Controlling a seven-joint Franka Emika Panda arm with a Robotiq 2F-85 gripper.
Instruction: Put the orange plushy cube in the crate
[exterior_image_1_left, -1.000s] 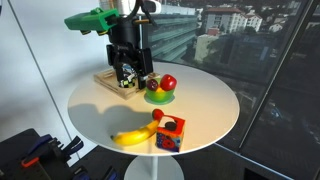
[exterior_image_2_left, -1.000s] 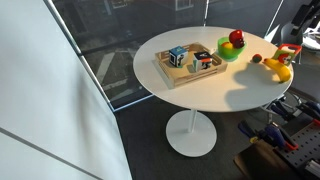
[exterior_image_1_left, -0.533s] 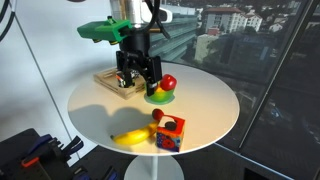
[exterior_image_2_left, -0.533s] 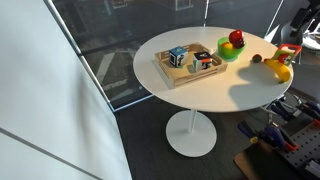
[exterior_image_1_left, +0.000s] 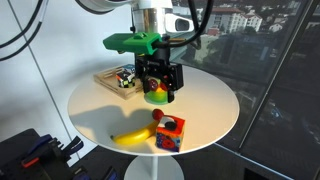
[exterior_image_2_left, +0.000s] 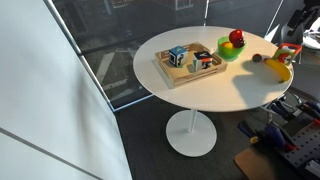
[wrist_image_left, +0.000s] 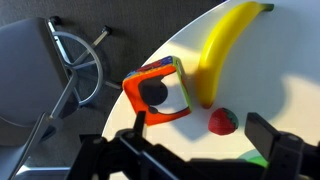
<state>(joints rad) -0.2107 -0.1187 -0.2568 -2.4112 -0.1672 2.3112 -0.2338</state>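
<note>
My gripper keeps heading down toward the cube (exterior_image_1_left: 170, 132) until its open fingers straddle it, as they are still too high above the orange plushy cube to grip its sides (wrist_image_left: 188, 92).
The orange plushy cube (exterior_image_1_left: 169, 132) sits at the table's near edge beside a banana (exterior_image_1_left: 130, 137) and a strawberry (exterior_image_1_left: 157, 116). In the wrist view the cube (wrist_image_left: 160, 92) lies just ahead of the left finger. It shows small at the far edge in an exterior view (exterior_image_2_left: 288, 52). The wooden crate (exterior_image_1_left: 108, 80) (exterior_image_2_left: 188, 68) holds a patterned black-and-white cube (exterior_image_1_left: 125, 78) (exterior_image_2_left: 177, 57). My gripper (exterior_image_1_left: 161, 88) (wrist_image_left: 205, 135) is open and empty. It hangs above the orange cube, past the green bowl and the crate.
A green bowl (exterior_image_1_left: 157, 97) (exterior_image_2_left: 232, 50) holds red fruit between the crate and the orange cube. The round white table (exterior_image_1_left: 210, 100) (exterior_image_2_left: 200, 95) stands on one pedestal by a glass wall. Its rim drops off close behind the cube. Chair legs (wrist_image_left: 80, 60) show below.
The gripper has moved from the left, across toward the orange cube. It stayed open. The objects have not moved.
</note>
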